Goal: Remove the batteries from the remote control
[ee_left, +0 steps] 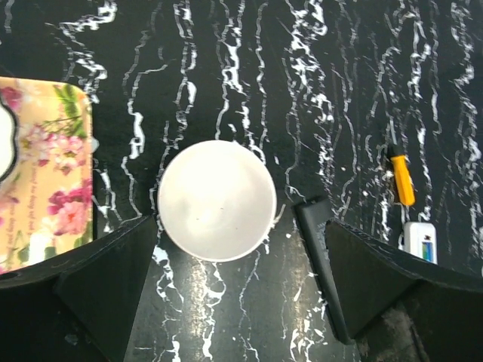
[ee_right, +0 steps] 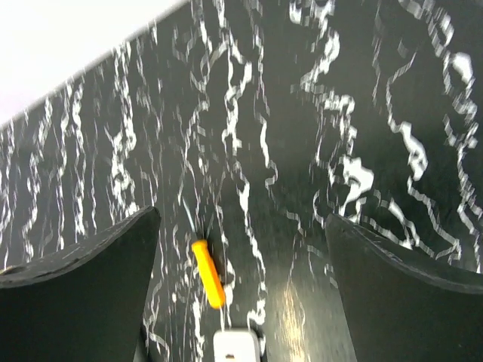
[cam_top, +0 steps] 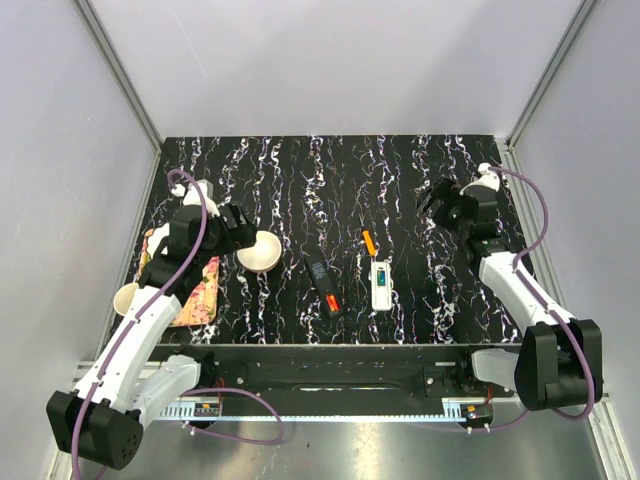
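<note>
The orange screwdriver is clear of the white remote control (cam_top: 381, 287), so my right gripper keeps heading for the screwdriver's handle (cam_top: 369, 243) until my fingers can close around it.
The white remote control (cam_top: 381, 284) lies flat at the table's centre right, slot face up. The green and blue batteries (cam_top: 381, 276) sit inside its slot. They also show in the left wrist view (ee_left: 427, 247), in the remote (ee_left: 419, 240) at the right edge. In the right wrist view only the remote's top end (ee_right: 238, 345) shows at the bottom edge. My left gripper (cam_top: 243, 238) is open and empty, hovering over a white bowl (ee_left: 216, 200). My right gripper (cam_top: 434, 203) is open and empty, above the table beyond and right of the remote.
An orange-handled screwdriver (cam_top: 368, 242) lies just beyond the remote. A black tool with a red tip (cam_top: 322, 283) lies left of the remote. A floral tray (cam_top: 196, 290) and a small cup (cam_top: 127, 297) sit at the left edge. Walls enclose three sides.
</note>
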You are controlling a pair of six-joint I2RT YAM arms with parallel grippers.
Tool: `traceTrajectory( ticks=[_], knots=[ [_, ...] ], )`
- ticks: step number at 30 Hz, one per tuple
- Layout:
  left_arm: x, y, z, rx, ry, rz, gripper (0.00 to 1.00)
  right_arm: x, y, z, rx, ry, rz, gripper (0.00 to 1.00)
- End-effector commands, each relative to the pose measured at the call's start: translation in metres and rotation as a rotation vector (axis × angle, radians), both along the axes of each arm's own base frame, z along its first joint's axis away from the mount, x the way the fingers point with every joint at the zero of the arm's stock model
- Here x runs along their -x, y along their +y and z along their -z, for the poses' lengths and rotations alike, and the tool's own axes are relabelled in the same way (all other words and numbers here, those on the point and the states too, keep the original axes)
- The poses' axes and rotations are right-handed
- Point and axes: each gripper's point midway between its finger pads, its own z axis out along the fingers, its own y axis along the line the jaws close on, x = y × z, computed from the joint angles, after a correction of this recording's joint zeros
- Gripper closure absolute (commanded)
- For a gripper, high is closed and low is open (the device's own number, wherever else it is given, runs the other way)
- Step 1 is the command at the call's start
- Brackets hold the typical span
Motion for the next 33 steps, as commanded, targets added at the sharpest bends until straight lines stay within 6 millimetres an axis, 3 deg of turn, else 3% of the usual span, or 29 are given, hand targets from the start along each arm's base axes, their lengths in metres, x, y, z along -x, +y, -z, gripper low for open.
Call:
traceTrajectory(
  ticks=[1,8,11,15,16,17,19,21,22,23,28,31,33],
  knots=[
    [0.002,-0.029,-0.023,0.083,-0.063,0.157,0.01,0.021,0.026,0.022,-0.063,0.114,-0.144,0.00],
    [0.016,-0.079,-0.032,0.076,-0.043,0.323,0.01,0.045,0.047,0.034,-0.052,0.179,-0.242,0.00],
    [0.020,-0.106,-0.021,0.066,0.035,0.376,0.01,0.047,0.056,0.040,-0.012,0.212,-0.282,0.00],
    [0.023,-0.137,-0.008,0.028,0.081,0.430,0.01,0.050,0.086,0.050,0.090,0.238,-0.363,0.00],
    [0.025,-0.145,-0.007,0.025,0.085,0.452,0.01,0.051,0.093,0.063,0.114,0.284,-0.382,0.00],
    [0.024,-0.150,-0.005,0.024,0.097,0.456,0.01,0.046,0.100,0.056,0.137,0.272,-0.400,0.00],
    [0.024,-0.157,-0.007,0.041,0.085,0.472,0.01,0.047,0.118,0.069,0.181,0.314,-0.448,0.02],
    [0.025,-0.162,-0.010,0.069,0.075,0.483,0.01,0.038,0.129,0.063,0.210,0.313,-0.476,0.07],
    [0.028,-0.163,-0.012,0.082,0.068,0.494,0.01,0.040,0.135,0.076,0.231,0.361,-0.494,0.08],
    [0.030,-0.162,-0.008,0.080,0.071,0.494,0.01,0.034,0.140,0.070,0.247,0.350,-0.510,0.13],
    [0.040,-0.160,-0.010,0.125,0.037,0.508,0.01,0.024,0.144,0.096,0.365,0.427,-0.496,0.22],
    [0.048,-0.160,-0.010,0.145,0.022,0.532,0.01,0.026,0.146,0.115,0.400,0.480,-0.506,0.32],
    [0.051,-0.158,-0.007,0.154,0.022,0.532,0.01,0.028,0.148,0.129,0.410,0.511,-0.512,0.34]
  ],
)
